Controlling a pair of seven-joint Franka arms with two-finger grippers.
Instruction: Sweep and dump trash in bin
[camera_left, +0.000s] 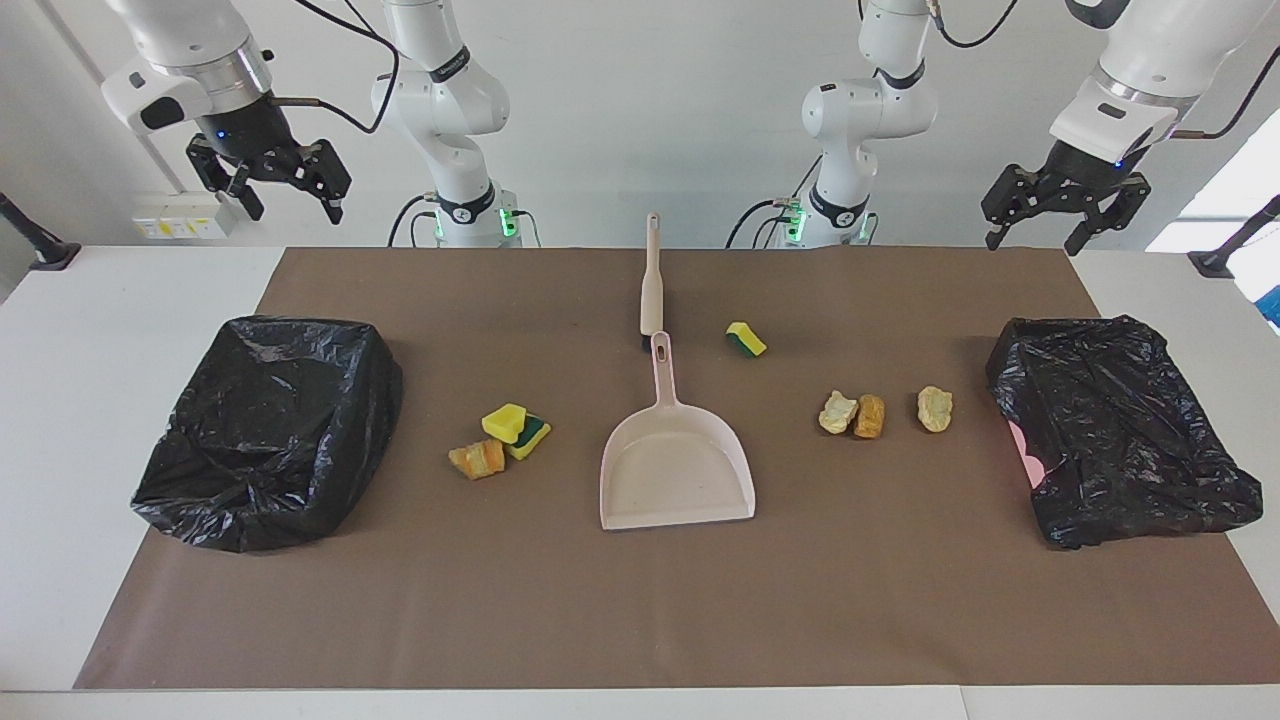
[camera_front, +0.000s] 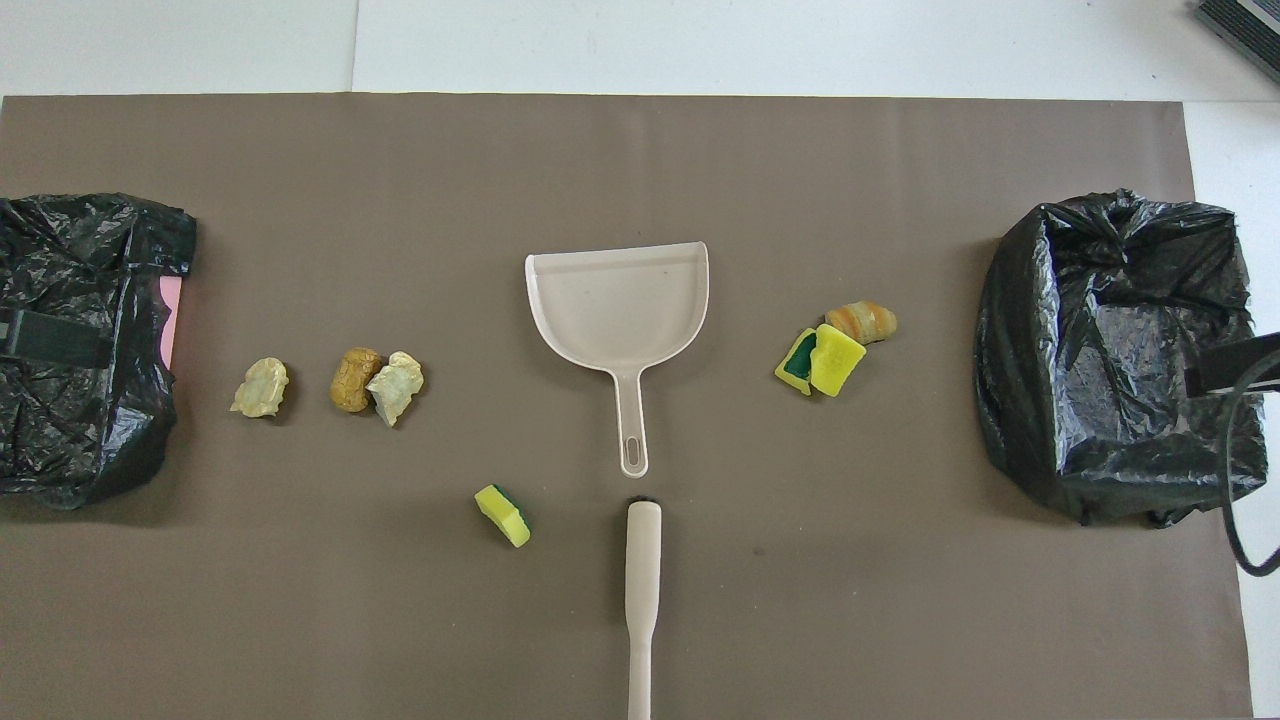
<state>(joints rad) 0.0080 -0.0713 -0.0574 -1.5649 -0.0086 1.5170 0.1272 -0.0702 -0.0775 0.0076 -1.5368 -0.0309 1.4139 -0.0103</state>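
I expect the bread lumps (camera_front: 356, 379) to slide over the beige dustpan's straight front edge (camera_front: 617, 251) ahead of the brush when I sweep, because that edge lies flat to the mat.
The trash lies on the brown mat in three spots. Two sponge pieces (camera_left: 515, 428) (camera_front: 822, 360) and a bread lump (camera_left: 477, 459) (camera_front: 862, 320) lie toward the right arm's end. One sponge piece (camera_left: 746, 339) (camera_front: 503, 515) lies beside the brush (camera_left: 652, 285) (camera_front: 642, 570). Three bread lumps (camera_left: 870, 416) (camera_front: 353, 379) lie toward the left arm's end. The beige dustpan (camera_left: 675, 470) (camera_front: 620, 300) lies mid-table, its handle toward the robots. My right gripper (camera_left: 290, 212) and left gripper (camera_left: 1033, 243) hang open and empty, high above the mat's ends; both arms wait.
A bin lined with a black bag (camera_left: 300, 335) (camera_front: 1110, 230) stands at the right arm's end. A second bin with a black bag (camera_left: 1100, 345) (camera_front: 150, 230), pink showing at its side, stands at the left arm's end. White table surrounds the mat.
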